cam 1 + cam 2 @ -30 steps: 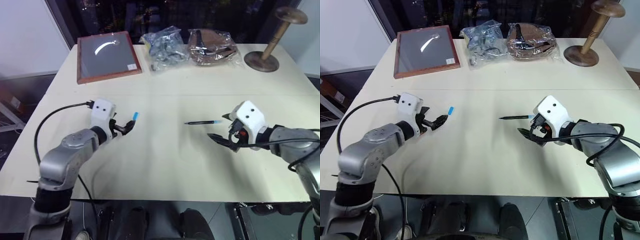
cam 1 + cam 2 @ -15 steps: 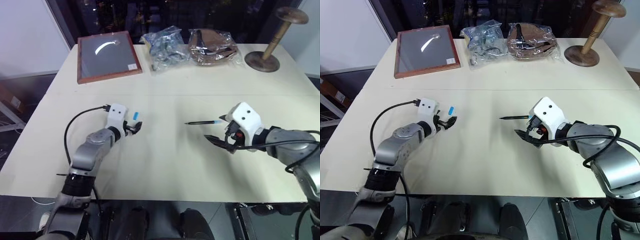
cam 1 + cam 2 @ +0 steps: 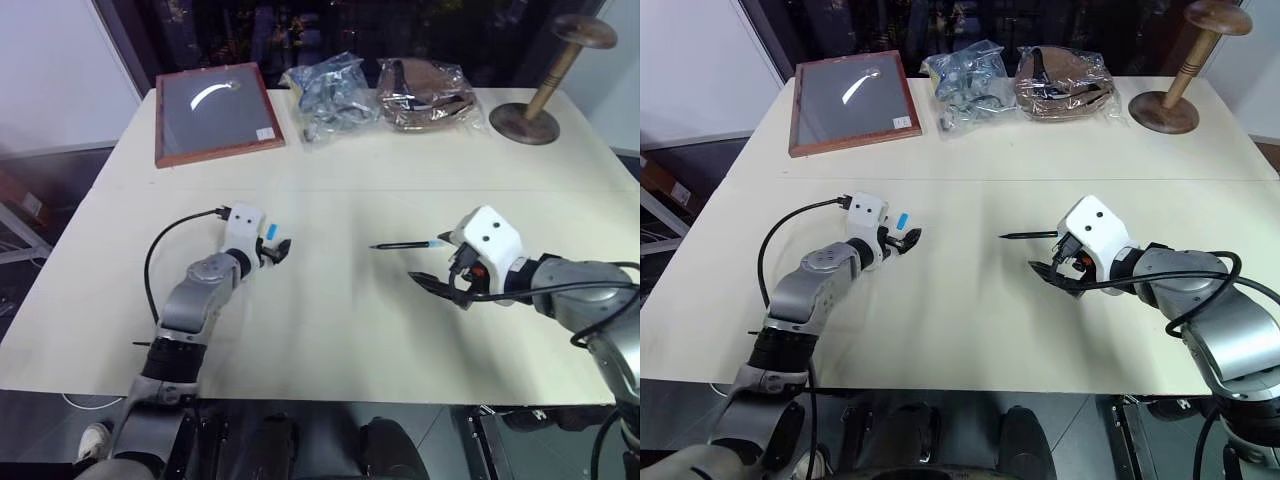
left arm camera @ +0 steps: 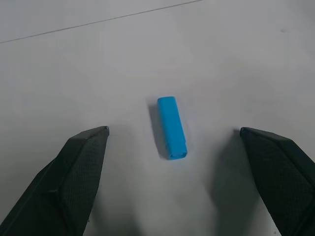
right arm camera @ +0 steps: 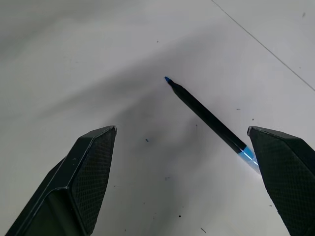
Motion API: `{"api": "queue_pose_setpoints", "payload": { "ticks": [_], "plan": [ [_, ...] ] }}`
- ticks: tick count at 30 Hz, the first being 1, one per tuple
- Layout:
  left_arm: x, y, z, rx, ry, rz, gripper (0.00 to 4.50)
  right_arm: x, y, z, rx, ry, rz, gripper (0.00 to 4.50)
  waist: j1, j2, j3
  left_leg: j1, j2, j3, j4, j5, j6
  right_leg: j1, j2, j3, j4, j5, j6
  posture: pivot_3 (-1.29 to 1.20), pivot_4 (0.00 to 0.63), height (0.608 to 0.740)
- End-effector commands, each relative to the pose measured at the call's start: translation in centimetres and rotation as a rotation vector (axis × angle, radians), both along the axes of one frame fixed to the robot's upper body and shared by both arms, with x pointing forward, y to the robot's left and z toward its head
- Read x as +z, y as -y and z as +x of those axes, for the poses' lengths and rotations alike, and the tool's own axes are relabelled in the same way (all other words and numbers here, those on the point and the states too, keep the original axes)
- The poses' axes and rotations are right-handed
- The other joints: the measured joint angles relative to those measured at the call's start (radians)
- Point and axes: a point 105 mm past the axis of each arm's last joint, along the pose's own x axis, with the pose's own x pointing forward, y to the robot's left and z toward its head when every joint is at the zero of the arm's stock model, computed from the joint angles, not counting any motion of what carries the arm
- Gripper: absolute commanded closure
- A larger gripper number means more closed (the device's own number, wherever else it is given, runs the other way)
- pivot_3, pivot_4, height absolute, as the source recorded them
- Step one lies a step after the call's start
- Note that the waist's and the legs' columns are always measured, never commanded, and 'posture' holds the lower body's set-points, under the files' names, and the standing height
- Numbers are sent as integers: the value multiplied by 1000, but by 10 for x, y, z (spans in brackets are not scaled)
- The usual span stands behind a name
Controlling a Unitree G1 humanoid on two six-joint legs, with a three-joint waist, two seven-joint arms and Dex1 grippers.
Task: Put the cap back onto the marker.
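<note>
The bright-blue cap (image 3: 272, 232) will go straight over the marker's tip and stay there when I push it on, because the marker narrows to a slim tip (image 3: 374, 247).
The small bright-blue cap (image 4: 172, 127) lies flat on the cream table (image 3: 330, 330), left of centre. My left gripper (image 3: 281, 248) hovers low over it, open, one black finger (image 4: 81, 162) on each side of the cap without touching it. The thin black marker (image 5: 206, 115), with a light-blue section at one end, lies on the table to the right (image 3: 405, 244), its bare tip pointing left. My right gripper (image 5: 181, 129) stands open just short of the marker, holding nothing.
At the back of the table are a wood-framed dark board (image 3: 212, 112), two crinkled plastic bags (image 3: 330, 88) (image 3: 425, 92) and a wooden stand (image 3: 535, 100). A black cable (image 3: 175, 235) loops off my left wrist.
My left gripper has moved right and down to the cap, so that its open fingers now flank it. The right gripper, the cap and the marker have stayed put.
</note>
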Motion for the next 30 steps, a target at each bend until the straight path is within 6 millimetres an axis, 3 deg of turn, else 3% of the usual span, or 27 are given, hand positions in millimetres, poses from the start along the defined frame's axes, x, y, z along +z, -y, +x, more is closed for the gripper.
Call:
{"api": "queue_pose_setpoints", "payload": {
  "ticks": [1,4,11,21,27,30],
  "plan": [
    [-3,7,-1,-18,-11,2,44,13,-1,-4,11,50,-13,50,1,0,0,0,0,0,0,0,0,0,0,0,0,0,0,0,150,740],
    [-5,8,-2,-16,-20,0,948,13,-1,-5,9,49,-14,50,1,0,0,0,0,0,0,0,0,0,0,0,0,0,0,0,150,740],
    [-9,6,-3,-1,-45,1,4446,14,1,-5,5,49,-19,50,1,0,0,0,0,0,0,0,0,0,0,0,0,0,0,0,150,740],
    [-6,10,-2,-14,-34,-7,4446,16,3,-3,-1,51,-21,50,1,0,0,0,0,0,0,0,0,0,0,0,0,0,0,0,150,740],
    [37,23,-20,-261,76,19,4446,14,13,12,3,52,-61,50,-4,0,0,0,0,0,0,0,0,0,0,0,0,0,0,0,150,740],
    [53,28,-40,-441,85,21,4446,12,13,22,48,36,-98,50,-10,0,0,0,1,0,-1,0,0,-1,0,0,0,0,0,0,150,740]
  ]
}}
